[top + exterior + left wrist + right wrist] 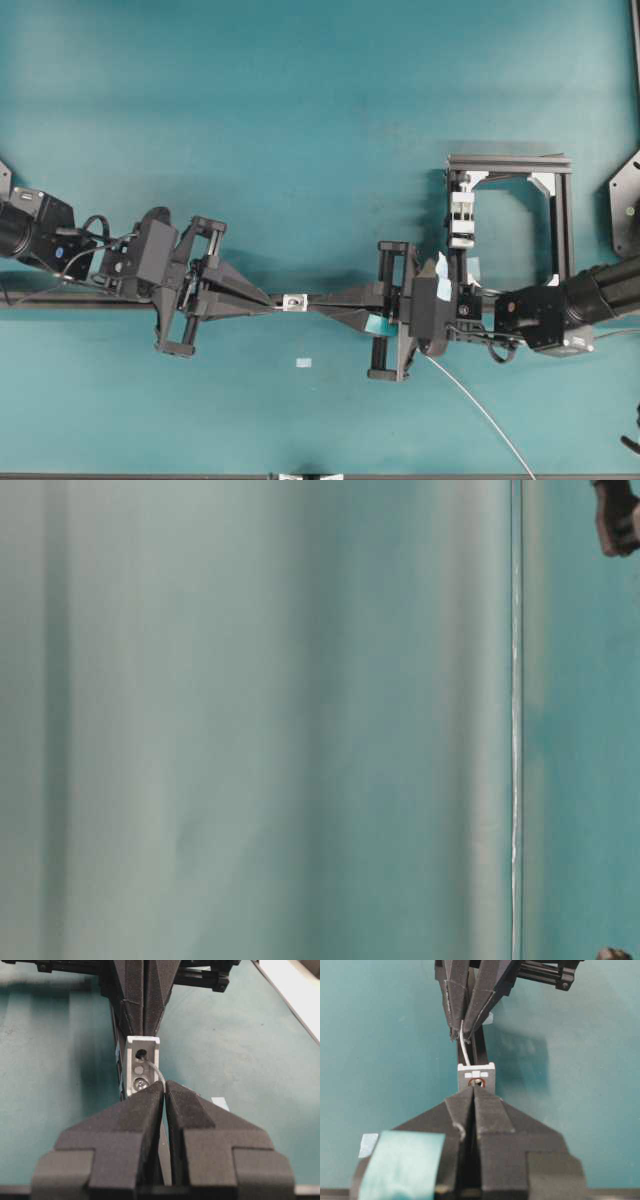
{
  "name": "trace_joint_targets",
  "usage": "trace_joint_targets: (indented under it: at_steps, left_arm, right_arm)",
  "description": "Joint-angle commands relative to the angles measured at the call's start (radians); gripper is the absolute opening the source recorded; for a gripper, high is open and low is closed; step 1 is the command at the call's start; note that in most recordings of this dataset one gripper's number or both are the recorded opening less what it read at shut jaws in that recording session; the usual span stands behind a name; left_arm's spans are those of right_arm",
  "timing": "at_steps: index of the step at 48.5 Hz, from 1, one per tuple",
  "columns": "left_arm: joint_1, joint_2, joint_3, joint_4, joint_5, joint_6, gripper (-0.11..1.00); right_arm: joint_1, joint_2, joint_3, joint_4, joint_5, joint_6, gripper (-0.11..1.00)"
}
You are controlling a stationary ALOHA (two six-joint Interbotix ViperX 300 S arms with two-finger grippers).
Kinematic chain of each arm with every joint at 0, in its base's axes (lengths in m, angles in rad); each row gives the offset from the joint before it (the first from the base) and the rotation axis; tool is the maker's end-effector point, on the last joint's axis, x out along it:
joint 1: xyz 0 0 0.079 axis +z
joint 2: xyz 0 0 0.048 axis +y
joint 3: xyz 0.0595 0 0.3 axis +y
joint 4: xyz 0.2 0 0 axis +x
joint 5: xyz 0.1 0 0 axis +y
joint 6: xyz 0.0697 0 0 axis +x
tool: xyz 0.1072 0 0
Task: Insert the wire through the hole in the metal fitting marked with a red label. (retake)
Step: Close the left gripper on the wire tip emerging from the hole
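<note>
The wire is pinched between my right gripper's fingers at the metal fitting's hole (477,1081), so next my right gripper lets go before my left gripper pulls the wire through.
The small silvery metal fitting (294,301) sits on the black rail between my two gripper tips. In the right wrist view, the fitting (477,1076) has a red ring round its hole. The thin wire (156,1071) comes out of the fitting's (142,1065) hole and curves into my left gripper (164,1085), which is shut on it. My right gripper (473,1090) is shut with its tips against the ringed hole, apparently pinching the wire. The wire also shows beyond the fitting (464,1050). Its long tail (480,410) trails to the front right.
A black frame (565,220) with a white clamp block (461,215) stands at the back right. A pale sticker (304,362) lies in front of the fitting. The rail (60,298) runs left. Blue tape (402,1160) sticks on the right gripper. The table-level view is blurred.
</note>
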Motion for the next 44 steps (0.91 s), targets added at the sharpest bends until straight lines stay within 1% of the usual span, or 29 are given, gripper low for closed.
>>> trace_joint_targets:
  at_steps: [1,7,20,31,34,36,39,41,44]
  left_arm:
    - [-0.006,-0.028,-0.009,0.008,-0.003,0.002,-0.10]
    - [-0.009,-0.026,-0.008,0.008,-0.002,0.002,-0.10]
    - [-0.011,-0.028,-0.009,0.008,0.017,0.002,-0.10]
    - [-0.012,-0.028,-0.009,0.006,0.018,0.002,-0.10]
    - [-0.012,-0.028,-0.009,0.008,0.018,0.002,-0.10]
    - [-0.012,-0.028,-0.009,0.006,0.018,0.002,-0.10]
    - [-0.012,-0.028,-0.009,0.006,0.018,0.002,-0.10]
    - [-0.012,-0.028,-0.009,0.006,0.018,0.002,-0.10]
    - [-0.012,-0.029,-0.009,0.006,0.018,0.002,-0.10]
  right_arm:
    - [0.000,-0.014,-0.011,-0.002,-0.005,0.000,0.02]
    - [0.000,-0.014,-0.012,-0.002,-0.002,0.002,0.02]
    - [-0.006,-0.015,-0.014,-0.003,0.052,-0.002,0.02]
    - [-0.006,-0.029,-0.012,-0.002,0.041,-0.002,0.03]
    - [-0.006,-0.034,-0.009,-0.002,0.035,-0.002,0.13]
    - [-0.006,-0.037,-0.009,-0.002,0.035,-0.002,0.23]
    - [-0.006,-0.040,-0.008,-0.002,0.035,-0.003,0.40]
    - [-0.006,-0.041,-0.009,-0.005,0.035,-0.003,0.54]
    - [-0.005,-0.048,-0.009,-0.008,0.035,-0.003,0.72]
